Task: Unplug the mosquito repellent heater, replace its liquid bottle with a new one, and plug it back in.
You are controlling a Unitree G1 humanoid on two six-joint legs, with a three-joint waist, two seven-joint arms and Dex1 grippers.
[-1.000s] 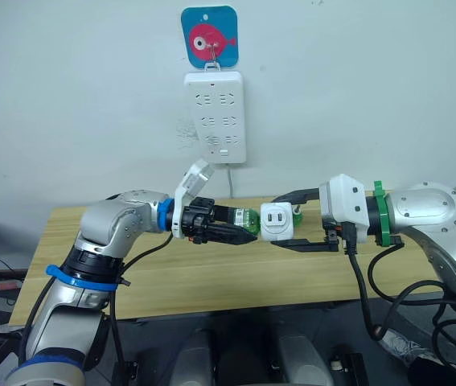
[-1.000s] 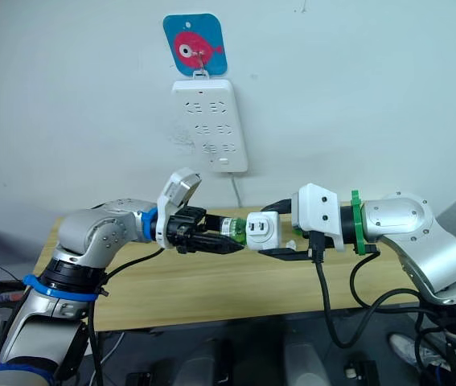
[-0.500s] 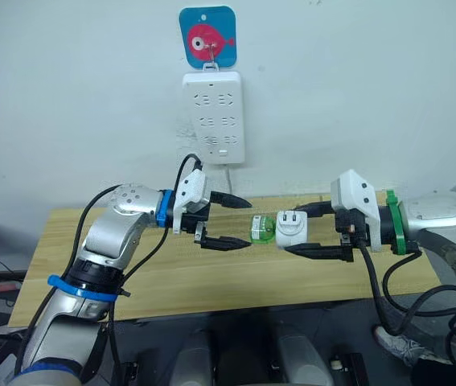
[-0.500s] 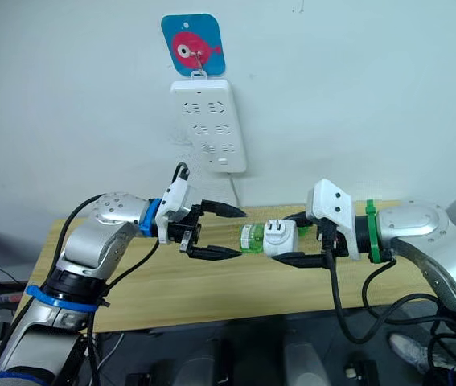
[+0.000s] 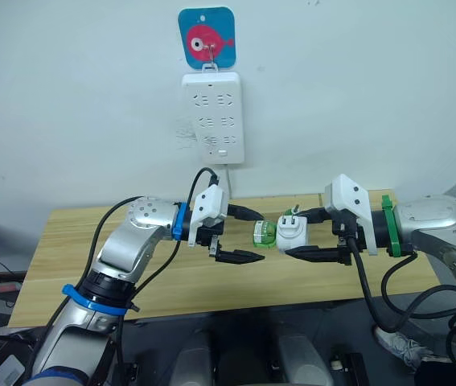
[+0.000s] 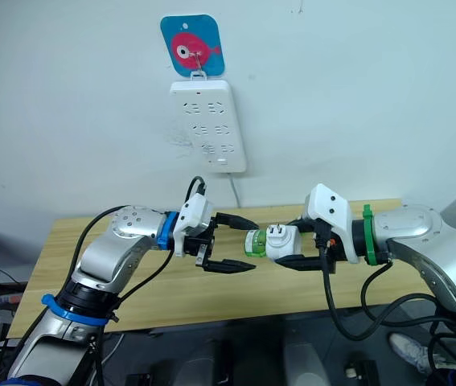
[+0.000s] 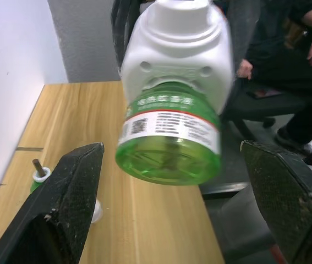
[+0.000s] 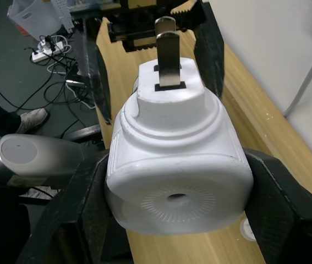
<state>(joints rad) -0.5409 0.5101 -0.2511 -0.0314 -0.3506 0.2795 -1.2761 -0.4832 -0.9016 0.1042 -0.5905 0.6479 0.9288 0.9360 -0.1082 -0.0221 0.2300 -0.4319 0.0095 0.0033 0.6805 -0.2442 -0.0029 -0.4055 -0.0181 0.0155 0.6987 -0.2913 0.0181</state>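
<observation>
The liquid bottle's neck [image 5: 264,233] is up inside the heater, so I expect the liquid bottle to stay in place when I move the heater to the power strip.
The mosquito repellent heater [image 5: 294,232] is a white rounded unit held above the table, prongs up, with my right gripper [image 6: 290,241] shut on its sides. Its liquid bottle [image 5: 263,233], bright green with a label, sticks out of the heater toward my left arm. My left gripper [image 5: 250,235] is open, one finger on each side of the bottle's base and clear of it. The new one [image 7: 38,177], a small green bottle with a white top and a thin rod, stands on the table behind.
A white power strip [image 5: 214,117] hangs on the wall under a blue fish hook [image 5: 208,36], all sockets free. The wooden table [image 5: 75,257] runs below both arms. A small white cap [image 8: 247,231] lies on it. A seated person [image 7: 288,55] shows beyond the table.
My left gripper let go of the green bottle and opened, drew back, then came forward again around the bottle's base. The right gripper kept hold of the heater and shifted slightly right.
</observation>
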